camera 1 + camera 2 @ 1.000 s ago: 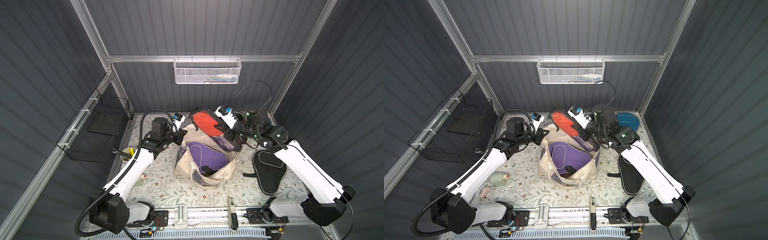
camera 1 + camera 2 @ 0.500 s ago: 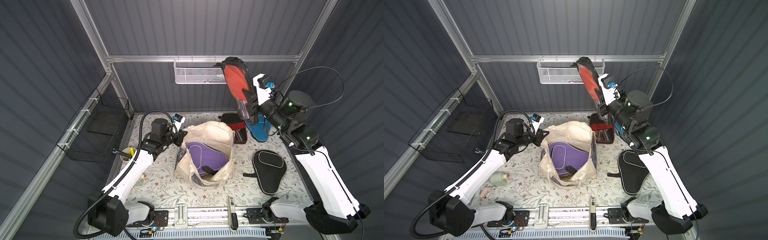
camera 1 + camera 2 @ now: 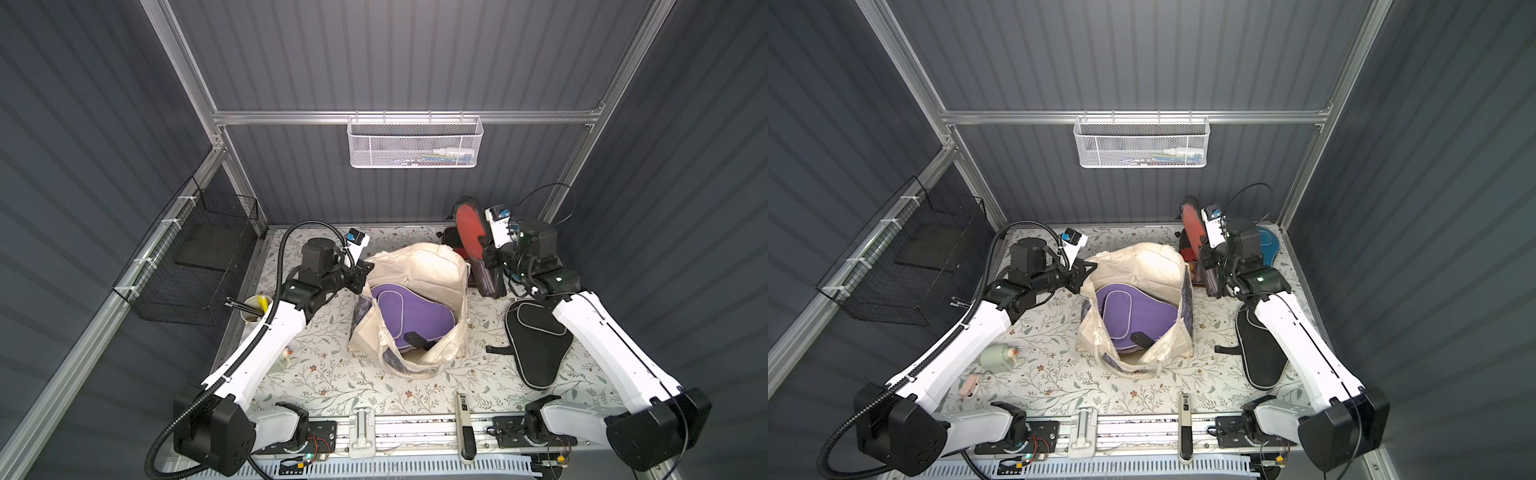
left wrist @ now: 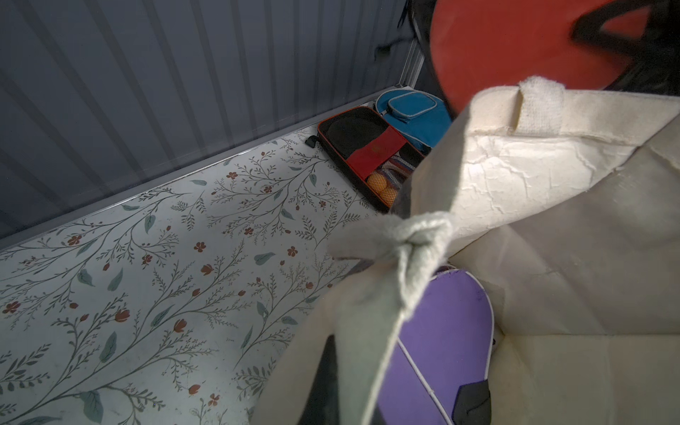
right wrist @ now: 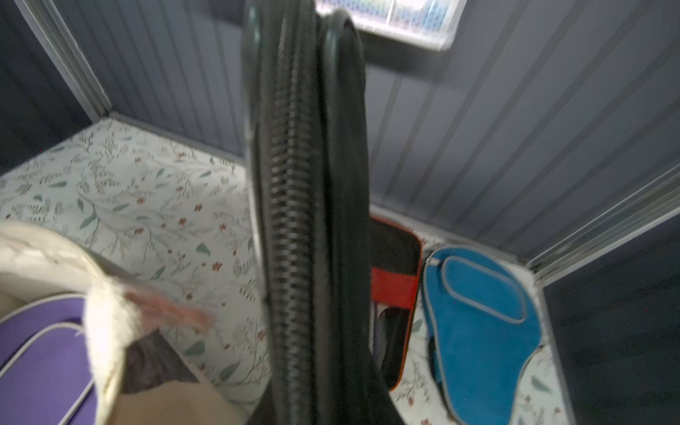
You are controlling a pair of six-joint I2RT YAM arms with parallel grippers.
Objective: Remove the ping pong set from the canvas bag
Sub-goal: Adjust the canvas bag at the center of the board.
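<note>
The robot's right gripper should reach outward and lay the red-faced paddle cover flat on the free spot behind the bag, because the cover is hanging over the red-and-black case.
The cream canvas bag lies open mid-table, and a purple paddle cover shows inside it. My left gripper is shut on the bag's rim near a handle. A red-faced paddle cover with a black zip edge hangs in the air just right of the bag, with my right gripper shut on it. In the right wrist view the zip edge fills the middle. A black cover, a blue cover and the red-and-black case lie on the table outside the bag.
A cup with pens stands by the left edge under a black wire basket. A pale bottle and a pink item lie front left. A white mesh basket hangs on the back wall.
The right arm lifted the red-faced cover out of the bag's mouth, swung it high, then lowered it beside the bag at the back right. The left gripper kept its hold on the bag.
</note>
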